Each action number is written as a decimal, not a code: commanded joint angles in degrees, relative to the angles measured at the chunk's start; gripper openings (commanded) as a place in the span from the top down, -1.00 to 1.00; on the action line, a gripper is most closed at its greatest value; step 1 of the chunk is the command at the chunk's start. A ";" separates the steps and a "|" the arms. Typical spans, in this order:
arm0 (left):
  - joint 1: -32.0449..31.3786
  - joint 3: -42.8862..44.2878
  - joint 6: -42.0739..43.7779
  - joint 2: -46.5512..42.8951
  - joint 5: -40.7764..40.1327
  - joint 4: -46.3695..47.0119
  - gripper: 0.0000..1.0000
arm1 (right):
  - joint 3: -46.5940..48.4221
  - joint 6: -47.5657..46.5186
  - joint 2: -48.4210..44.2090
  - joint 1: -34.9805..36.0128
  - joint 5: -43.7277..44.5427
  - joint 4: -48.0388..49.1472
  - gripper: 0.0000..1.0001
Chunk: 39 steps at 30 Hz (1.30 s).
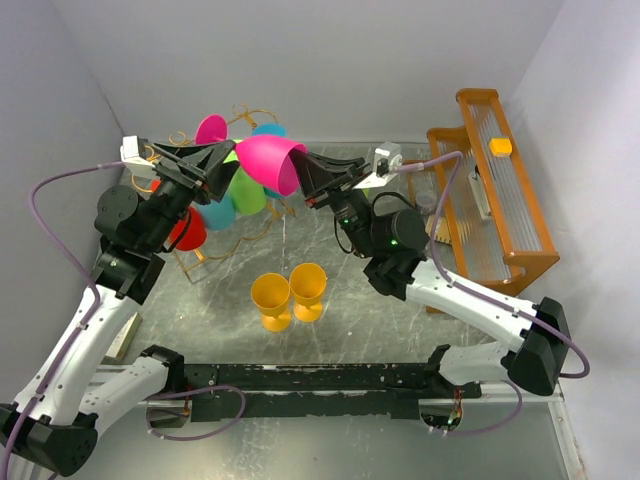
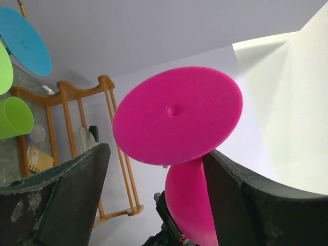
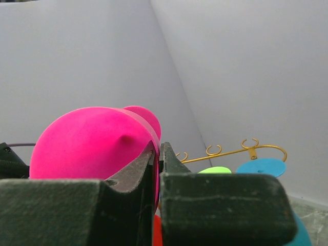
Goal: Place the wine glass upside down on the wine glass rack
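I should hold the stem with my left gripper while my right gripper, now holding the pink wine glass by its rim (image 1: 291, 182), moves over to the foot.
The pink wine glass (image 1: 270, 163) lies on its side in the air in front of the wine glass rack (image 1: 250, 118), its round foot (image 1: 211, 128) pointing left. My right gripper (image 1: 318, 180) is shut on the rim of its bowl (image 3: 87, 143), one finger inside and one outside. My left gripper (image 1: 205, 158) is open around the stem; in the left wrist view the foot (image 2: 177, 115) fills the middle and the bowl leans against the right finger (image 2: 246, 205), with a gap to the left finger. The rack's gold scroll ends (image 3: 241, 151) show in the right wrist view.
Green (image 1: 248, 190), blue (image 1: 217, 212) and red (image 1: 188, 232) glasses hang upside down on the rack. Two yellow glasses (image 1: 290, 295) stand on the table between the arms. A wooden slatted rack (image 1: 495, 190) stands at the right.
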 commanded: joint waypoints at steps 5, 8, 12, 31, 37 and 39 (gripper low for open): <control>-0.03 0.41 -1.70 0.64 -2.76 3.49 -0.35 | 0.81 0.90 0.90 0.13 -0.80 2.49 1.00; -0.03 0.72 -1.94 1.40 -3.76 4.38 -0.15 | -0.66 1.56 0.26 0.13 -1.84 2.08 1.00; -0.04 0.43 -2.43 2.13 -4.73 5.70 0.05 | -2.17 2.24 -0.91 0.21 -4.24 1.02 1.00; 0.05 2.31 10.78 2.20 -10.05 10.22 0.86 | -4.71 4.57 -9.81 0.13 1.18 -20.83 0.10; 0.14 7.09 25.97 4.09 -10.50 11.02 0.86 | -5.36 5.73 -15.85 0.20 7.29 -33.75 -0.14; 0.15 8.92 32.08 5.32 -9.08 12.24 0.86 | -3.47 7.00 -16.76 0.17 9.08 -37.55 -0.15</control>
